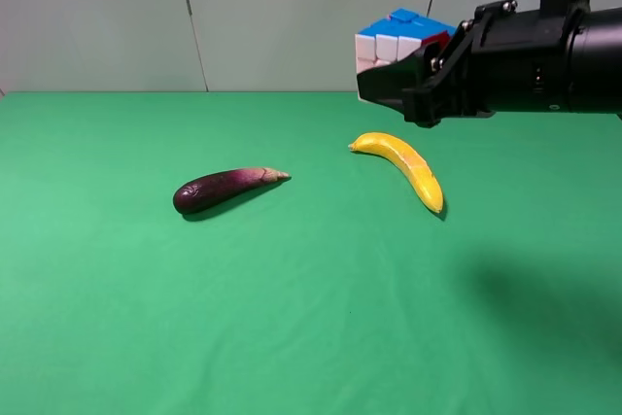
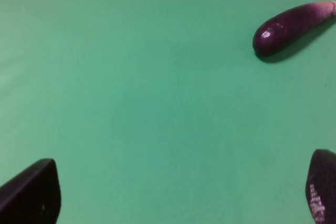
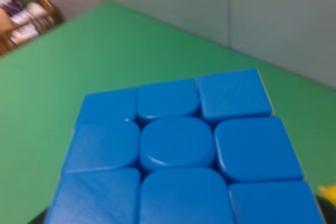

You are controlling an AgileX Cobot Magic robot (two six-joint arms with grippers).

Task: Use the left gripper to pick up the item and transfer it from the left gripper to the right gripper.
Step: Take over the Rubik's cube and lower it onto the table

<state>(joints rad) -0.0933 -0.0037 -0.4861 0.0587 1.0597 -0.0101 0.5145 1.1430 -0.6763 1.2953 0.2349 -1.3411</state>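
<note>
My right gripper alone is holding the puzzle cube (image 1: 394, 38) and the green cloth (image 1: 494, 238) beside the banana is free. I go on lowering the cube until it rests there.
The item, a puzzle cube (image 1: 398, 38) with white, blue and red faces, hangs in the air above the far middle of the table. My right gripper (image 1: 377, 73) reaches in from the right and is shut on it. In the right wrist view the cube's blue face (image 3: 184, 150) fills most of the picture and hides the jaws. My left gripper (image 2: 176, 192) is outside the exterior high view. Its wrist view shows its two black fingers (image 2: 31, 195) wide apart and open over bare green cloth, holding nothing.
A dark purple eggplant (image 1: 228, 188) lies left of centre on the green table (image 1: 292, 318), and shows in the left wrist view as well (image 2: 289, 27). A yellow banana (image 1: 403, 167) lies below the held cube. A grey wall (image 1: 272, 17) backs the table.
</note>
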